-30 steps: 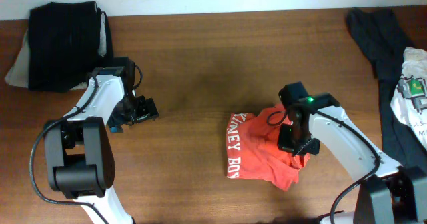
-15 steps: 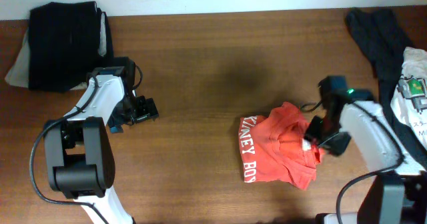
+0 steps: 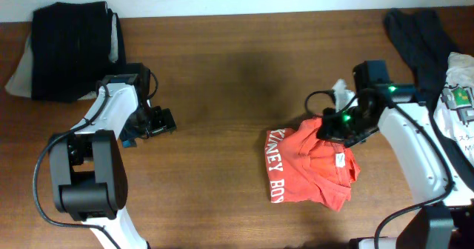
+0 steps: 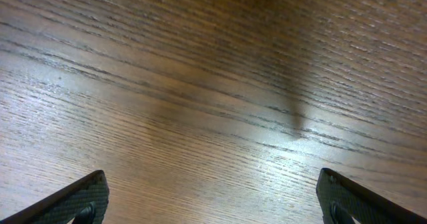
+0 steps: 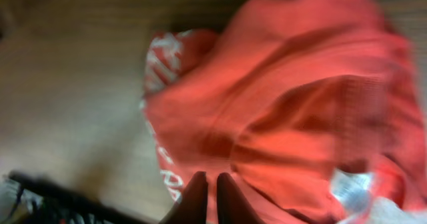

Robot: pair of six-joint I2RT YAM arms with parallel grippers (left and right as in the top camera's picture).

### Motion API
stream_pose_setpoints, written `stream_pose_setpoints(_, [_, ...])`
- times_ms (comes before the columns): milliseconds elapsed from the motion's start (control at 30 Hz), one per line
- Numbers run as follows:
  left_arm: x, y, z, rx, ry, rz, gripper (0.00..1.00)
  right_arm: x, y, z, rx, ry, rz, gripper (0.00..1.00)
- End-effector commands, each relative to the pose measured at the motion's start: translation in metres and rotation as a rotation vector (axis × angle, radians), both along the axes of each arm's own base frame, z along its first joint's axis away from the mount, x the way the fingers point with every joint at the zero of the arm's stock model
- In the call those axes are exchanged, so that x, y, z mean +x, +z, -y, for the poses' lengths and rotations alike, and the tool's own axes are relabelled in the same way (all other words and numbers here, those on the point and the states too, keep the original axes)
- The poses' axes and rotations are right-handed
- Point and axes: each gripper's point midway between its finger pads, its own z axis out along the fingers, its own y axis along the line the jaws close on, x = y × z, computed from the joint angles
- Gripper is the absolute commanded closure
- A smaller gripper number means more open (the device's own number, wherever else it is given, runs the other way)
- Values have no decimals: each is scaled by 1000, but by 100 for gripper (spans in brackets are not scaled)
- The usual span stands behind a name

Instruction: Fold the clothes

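Next, my right gripper should move clear of the T-shirt [image 3: 315, 167] and off to the right because the T-shirt is bunched up on that gripper's side, and meanwhile my left gripper should come in to take its lettered edge [image 3: 275, 164] and carry it to the far left, beside the dark pile.
The red-orange T-shirt [image 3: 307, 171] lies bunched on the wooden table right of centre. White lettering shows along its left edge and a white tag [image 3: 341, 160] on top. It fills the right wrist view [image 5: 293, 104], which is blurred. My right gripper [image 3: 332, 127] hovers over the shirt's upper right edge. Its fingers [image 5: 208, 192] are close together with nothing seen between them. My left gripper [image 3: 157, 121] is open and empty over bare wood [image 4: 213, 201], far left of the shirt.
A folded black garment [image 3: 70, 49] lies on a pale one [image 3: 21, 77] at the back left corner. A dark grey garment [image 3: 418, 45] and a white one [image 3: 461, 93] lie loose at the right edge.
My right gripper slid right with the shirt, shifting it a little right, then swung up and back left over the shirt's upper edge. The left arm has not moved.
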Motion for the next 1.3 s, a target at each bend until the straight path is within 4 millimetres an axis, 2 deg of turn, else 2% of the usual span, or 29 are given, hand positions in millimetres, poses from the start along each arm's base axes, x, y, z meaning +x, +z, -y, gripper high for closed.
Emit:
stream_pose_setpoints(0, [1,6,-1,4,5,20,1,-5,-16,-35,132,95,-2,96])
stream_pose_setpoints(167, [1,6,-1,4,5,20,1,-5,-46,-66,261,146,-45,96])
stream_pose_setpoints(300, [1,6,-1,4,5,20,1,7,-78,-75,311,150,-78,96])
stream_pose_setpoints(467, [1,6,-1,4,5,19,1,24,-124,-70,308,75,-130,96])
stream_pose_setpoints(533, [1,6,-1,4,5,20,1,32,-127,-65,335,50,-138,96])
stream_pose_setpoints(600, [2,6,-1,4,5,21,1,49,-124,-56,313,32,-96,96])
stream_pose_setpoints(700, [2,6,-1,4,5,21,1,83,-99,-38,246,20,-15,96])
stream_pose_setpoints(767, [1,6,-1,4,5,19,1,103,-75,-21,129,27,16,96])
stream_pose_setpoints(833, [1,6,-1,4,5,20,1,113,-53,-4,18,14,17,96])
stream_pose_setpoints(900, [1,6,-1,4,5,20,1,115,-19,7,-54,16,11,96])
stream_pose_setpoints(967, [1,6,-1,4,5,20,1,105,8,6,-51,49,5,96])
stream_pose_setpoints(1067, [2,6,-1,4,5,21,1,76,42,-11,33,136,7,96])
stream_pose_setpoints(1167, [1,6,-1,4,5,19,1,46,55,-16,44,157,-33,96])
stream_pose_setpoints(1267, [0,6,-1,4,5,17,1,11,56,-32,158,201,-35,96])
